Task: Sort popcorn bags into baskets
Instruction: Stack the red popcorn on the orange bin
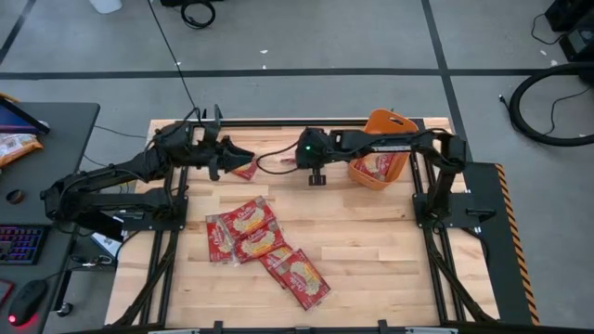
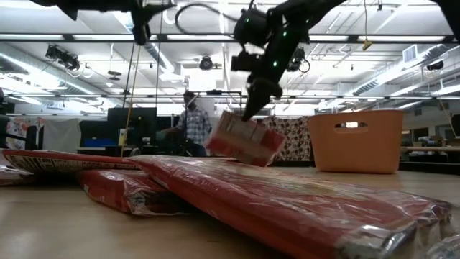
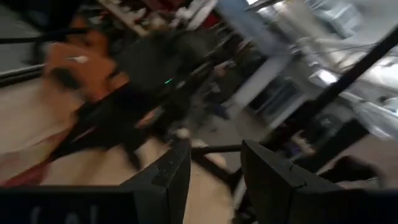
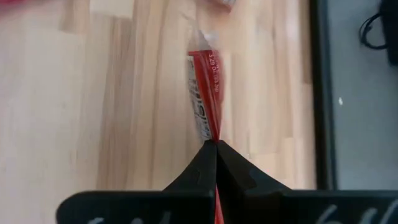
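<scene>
My right gripper should go on carrying the red popcorn bag (image 2: 248,139) until it is in the orange basket (image 1: 376,167). The bag is hanging by its top edge, clear of the heap.
My right gripper (image 1: 316,178) reaches in from the table's right and hangs above the far middle of the table, shut on one red popcorn bag (image 2: 244,140). The high view hides that bag under the gripper. My left gripper (image 1: 234,156) is open and raised at the far left, next to a single red bag (image 1: 246,169) lying flat on the wood. Several more red bags (image 1: 264,246) lie overlapping in a heap on the table's middle. The orange basket (image 1: 380,153) stands at the far right with red bags (image 1: 371,168) inside it. My right gripper (image 4: 216,143) pinches the bag's upper edge (image 4: 215,132) between its two shut fingers, coming from above and pointing down. The bag hangs below the fingers, lifted clear of the table and tilted, and the right wrist view sees it edge-on.
A black frame rail (image 4: 320,93) runs along the table's far edge behind both grippers. Bare wood (image 1: 390,250) lies to the right of the heap and in front of the basket. A desk with a keyboard (image 1: 19,243) stands off the table's left. A person (image 2: 190,122) stands in the room behind.
</scene>
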Motion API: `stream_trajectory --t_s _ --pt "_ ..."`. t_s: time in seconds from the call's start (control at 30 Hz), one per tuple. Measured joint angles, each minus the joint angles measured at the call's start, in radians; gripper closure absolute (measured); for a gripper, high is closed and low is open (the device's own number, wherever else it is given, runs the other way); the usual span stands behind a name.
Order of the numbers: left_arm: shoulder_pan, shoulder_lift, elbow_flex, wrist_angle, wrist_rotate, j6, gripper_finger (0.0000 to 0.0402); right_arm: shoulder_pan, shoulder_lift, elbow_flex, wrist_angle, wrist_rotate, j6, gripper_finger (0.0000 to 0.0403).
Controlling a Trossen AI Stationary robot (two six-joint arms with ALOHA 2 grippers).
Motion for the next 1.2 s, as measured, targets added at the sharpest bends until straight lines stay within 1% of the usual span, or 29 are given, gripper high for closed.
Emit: stream_trajectory --t_s 0.1,0.23,0.37,0.47,0.7,0.83,1.03,1.2 --pt "0.000 0.000 0.000 -0.112 -0.062 0.085 0.0255 0.000 -0.038 0.000 -0.001 0.000 0.006 0.0400" --pt "-0.011 0.001 0.000 -0.246 -0.181 0.182 0.0255 0.000 -0.065 0.000 -0.033 0.000 0.034 0.0400" --pt "-0.030 0.001 0.000 -0.288 -0.265 0.202 0.0255 0.001 -0.086 0.000 -0.057 0.007 0.034 0.0401" --pt "-0.035 0.001 0.000 -0.286 -0.276 0.194 0.0255 0.002 -0.099 0.000 -0.076 0.021 0.034 0.0402" --pt "-0.035 0.001 0.000 -0.286 -0.276 0.187 0.0255 -0.003 -0.162 0.000 -0.089 0.161 0.034 0.0402" --pt "-0.035 0.001 0.000 -0.293 -0.294 0.186 0.0255 -0.024 -0.207 0.002 -0.100 0.218 0.034 0.0402" --pt "-0.035 0.002 0.000 -0.299 -0.321 0.186 0.0255 -0.071 -0.282 0.002 -0.201 0.301 0.034 0.0402" --pt "-0.035 0.002 0.000 -0.299 -0.322 0.186 0.0255 -0.114 -0.359 0.002 -0.289 0.331 0.056 0.0402"
